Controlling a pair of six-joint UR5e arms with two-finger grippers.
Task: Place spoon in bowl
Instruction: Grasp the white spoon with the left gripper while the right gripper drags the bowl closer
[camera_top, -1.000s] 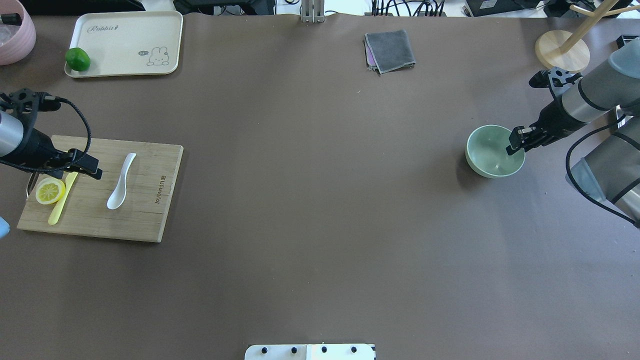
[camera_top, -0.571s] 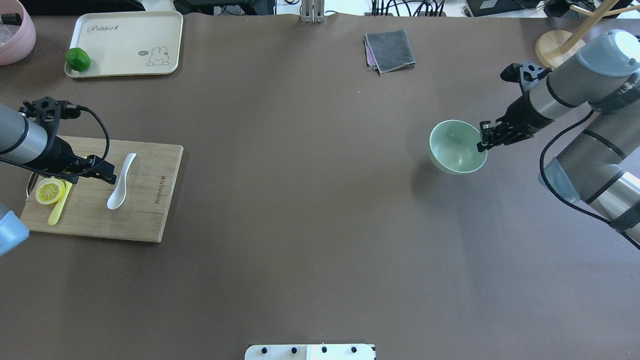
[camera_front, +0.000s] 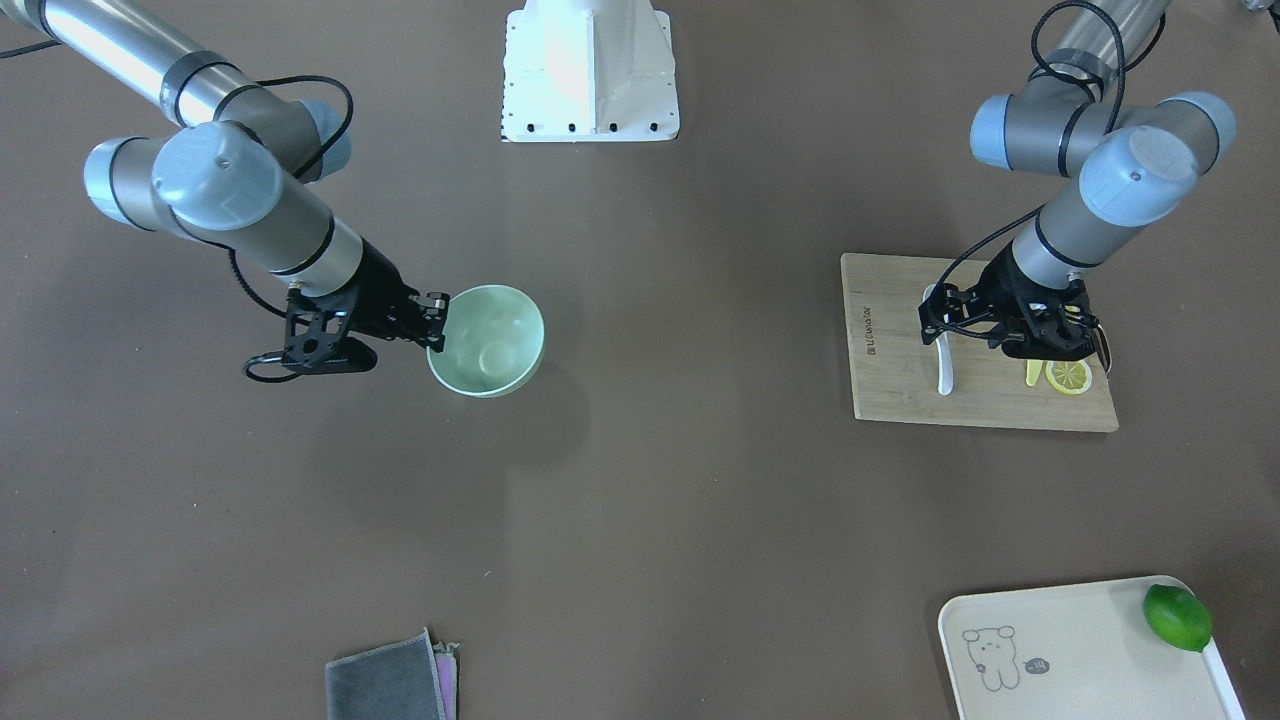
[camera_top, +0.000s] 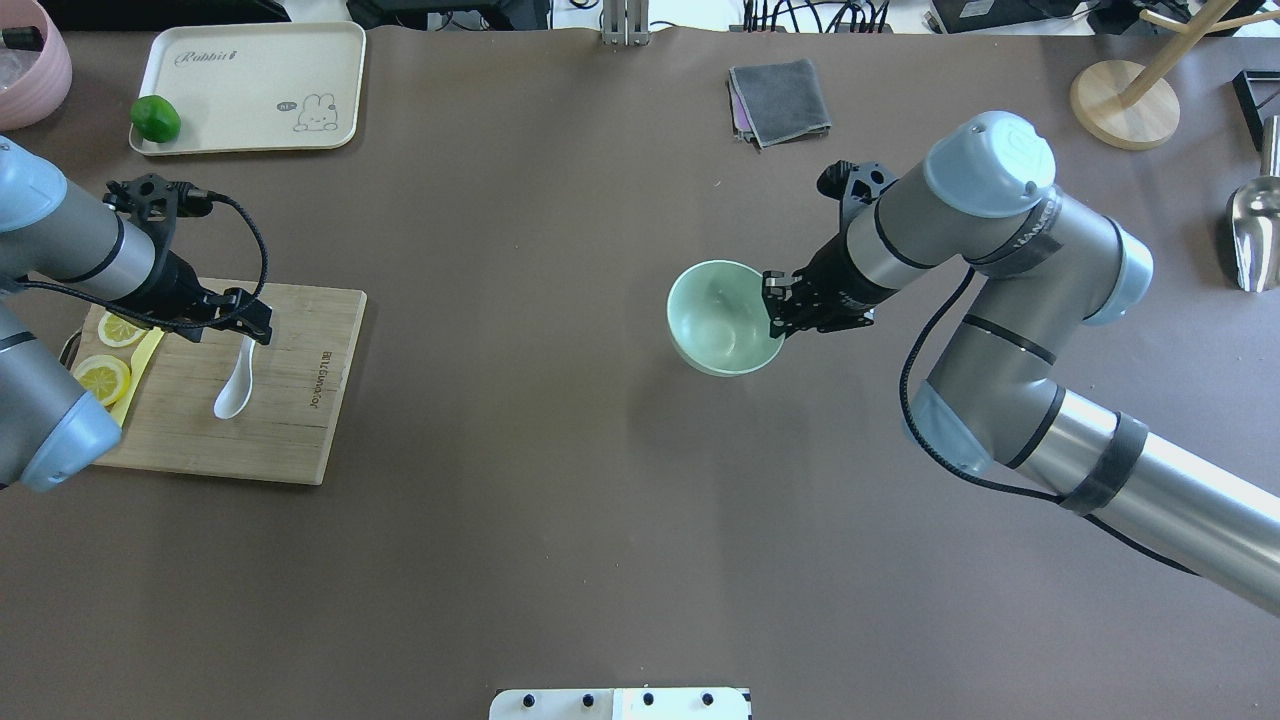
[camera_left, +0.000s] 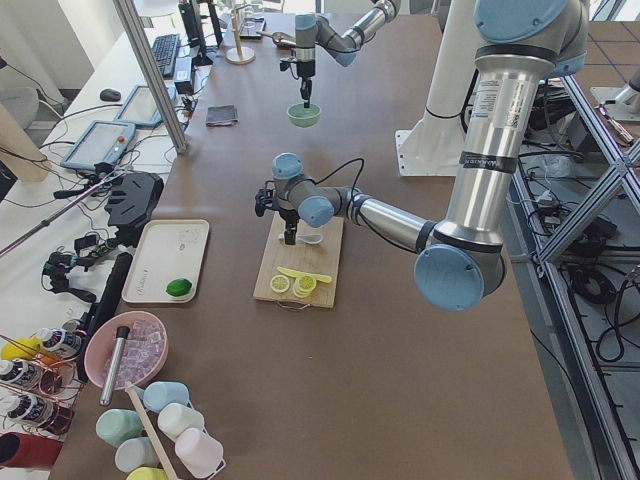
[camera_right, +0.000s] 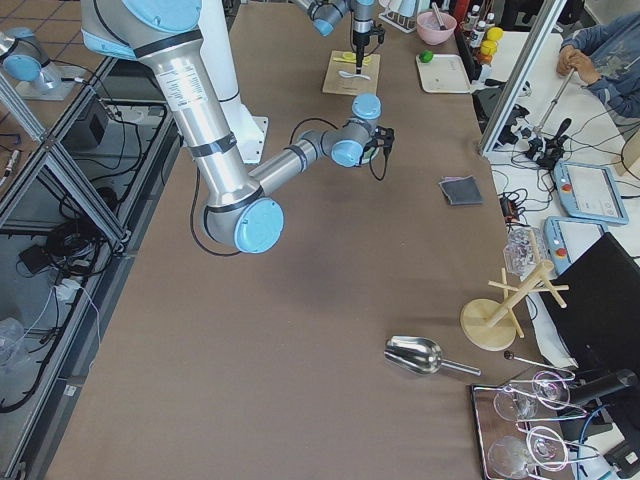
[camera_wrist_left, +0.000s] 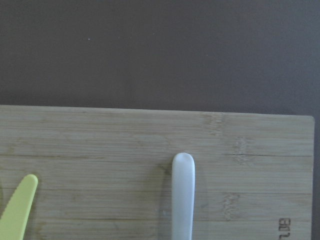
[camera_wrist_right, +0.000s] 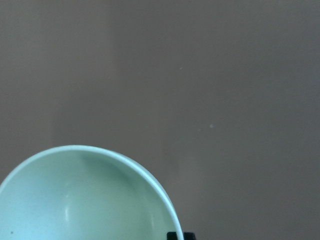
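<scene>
My gripper will lower the white spoon (camera_front: 945, 365), and the spoon's handle will then lean over the bowl's rim, because the spoon is nearly as long as the bowl (camera_front: 487, 341) is wide.
The white spoon (camera_top: 236, 388) lies on the wooden cutting board (camera_top: 290, 430) at the left, scoop toward me; it also shows in the front view (camera_front: 944, 366). My left gripper (camera_top: 254, 328) hangs open right over the spoon's handle end, which shows in the left wrist view (camera_wrist_left: 183, 195). My right gripper (camera_top: 776, 308) is shut on the right rim of the pale green bowl (camera_top: 718, 320) and holds it near the table's middle, a little above the surface. The bowl is empty in the front view (camera_front: 490, 345) and the right wrist view (camera_wrist_right: 75, 200).
Three lemon slices (camera_top: 101, 380) and a yellow utensil (camera_top: 137, 368) lie on the board's left part. A cream tray (camera_top: 255, 85) with a lime (camera_top: 155, 118) sits far left. A grey cloth (camera_top: 780, 100), a wooden stand (camera_top: 1125, 100) and a metal scoop (camera_top: 1255, 235) are toward the far right.
My right gripper has carried the bowl leftward from the table's right side to near its middle. My left gripper has moved right, from the lemon slices to over the spoon's handle.
</scene>
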